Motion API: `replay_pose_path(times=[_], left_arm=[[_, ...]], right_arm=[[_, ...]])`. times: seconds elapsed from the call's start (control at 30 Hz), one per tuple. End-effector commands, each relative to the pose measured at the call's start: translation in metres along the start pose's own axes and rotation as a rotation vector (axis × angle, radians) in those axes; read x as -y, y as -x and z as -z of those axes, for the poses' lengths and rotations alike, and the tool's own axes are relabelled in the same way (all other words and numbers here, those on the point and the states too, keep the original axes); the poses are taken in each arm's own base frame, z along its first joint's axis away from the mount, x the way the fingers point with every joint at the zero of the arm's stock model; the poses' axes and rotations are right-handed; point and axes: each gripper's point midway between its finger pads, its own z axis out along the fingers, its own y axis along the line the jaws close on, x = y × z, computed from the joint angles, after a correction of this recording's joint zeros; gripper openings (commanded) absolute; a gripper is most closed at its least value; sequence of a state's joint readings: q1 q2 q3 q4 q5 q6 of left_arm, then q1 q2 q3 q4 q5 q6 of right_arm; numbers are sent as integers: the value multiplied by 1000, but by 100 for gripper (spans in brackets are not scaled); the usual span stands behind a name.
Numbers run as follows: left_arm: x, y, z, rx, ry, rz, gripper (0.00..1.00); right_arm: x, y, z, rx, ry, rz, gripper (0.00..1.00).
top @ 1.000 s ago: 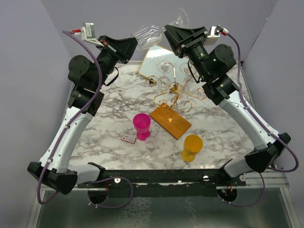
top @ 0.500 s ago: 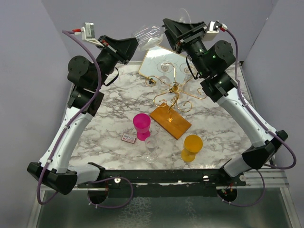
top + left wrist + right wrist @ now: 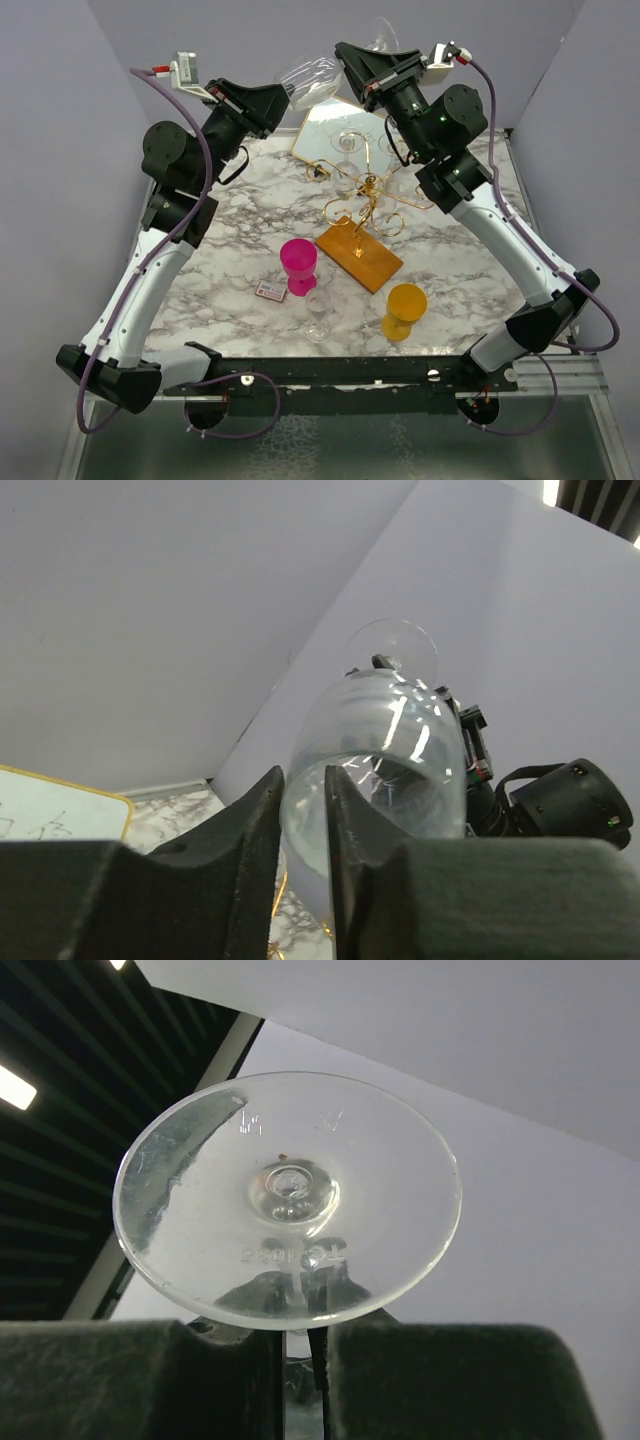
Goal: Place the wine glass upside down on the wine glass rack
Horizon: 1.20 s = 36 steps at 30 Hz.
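My right gripper should turn the foot [image 3: 386,34] of the wine glass up so that my left gripper can take it, because the wine glass is lying on its side with my left gripper at its rim [image 3: 297,101].
The clear wine glass [image 3: 315,75] hangs on its side high above the back of the table, held between both arms. My left gripper [image 3: 288,93] is shut on the bowl's rim: in the left wrist view one finger is outside the glass wall [image 3: 390,740] and the other finger [image 3: 345,810] is inside. My right gripper [image 3: 348,62] is shut on the stem just under the round foot [image 3: 290,1195]. The wine glass rack [image 3: 365,195], gold wire on an orange-brown wooden base [image 3: 362,257], stands below them at mid-table.
A gold-framed mirror [image 3: 335,125] leans at the back behind the rack. On the marble table [image 3: 230,225] in front stand a pink cup [image 3: 298,262], a yellow cup [image 3: 404,308] and a small clear glass [image 3: 319,315]. A small card [image 3: 271,291] lies by the pink cup.
The right gripper has swung left and up to the glass and shut on its stem. The left gripper has begun to loosen its hold on the bowl's rim.
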<state>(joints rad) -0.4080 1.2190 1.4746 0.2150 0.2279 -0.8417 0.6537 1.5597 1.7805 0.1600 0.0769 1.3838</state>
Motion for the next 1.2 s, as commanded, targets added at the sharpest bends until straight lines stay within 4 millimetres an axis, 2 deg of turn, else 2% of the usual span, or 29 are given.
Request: replay_pose_path(times=[0.0,0.13,0.3,0.4,0.53,0.7,0.93,1.0,1.17], left_arm=[[31,24,18,57,-62,-43,34],[26,31,30,65,10,-85,51],[27,34,46,21,75,-152,59],[36,42,59,27,77,-176,63],[53,53,67,22,70,-182,64],[71,51,60,-47,26,-101,65],[91,38,41,-128,-69,109,65],[89,35,38,-136,-70,132,65],[71,22,33,-169,-5,174,65]], right_arm=[[-31,12,0,66,110,130,1],[-45,17,2,100,191,330,1],[-58,-1,7,37,348,669,1],[-53,-22,12,-53,445,859,1],[-34,-46,17,-177,519,1028,1],[-18,-64,18,-260,574,1153,1],[-14,-79,17,-277,643,1292,1],[-12,-85,17,-308,662,1325,1],[-13,-100,17,-313,711,1401,1]])
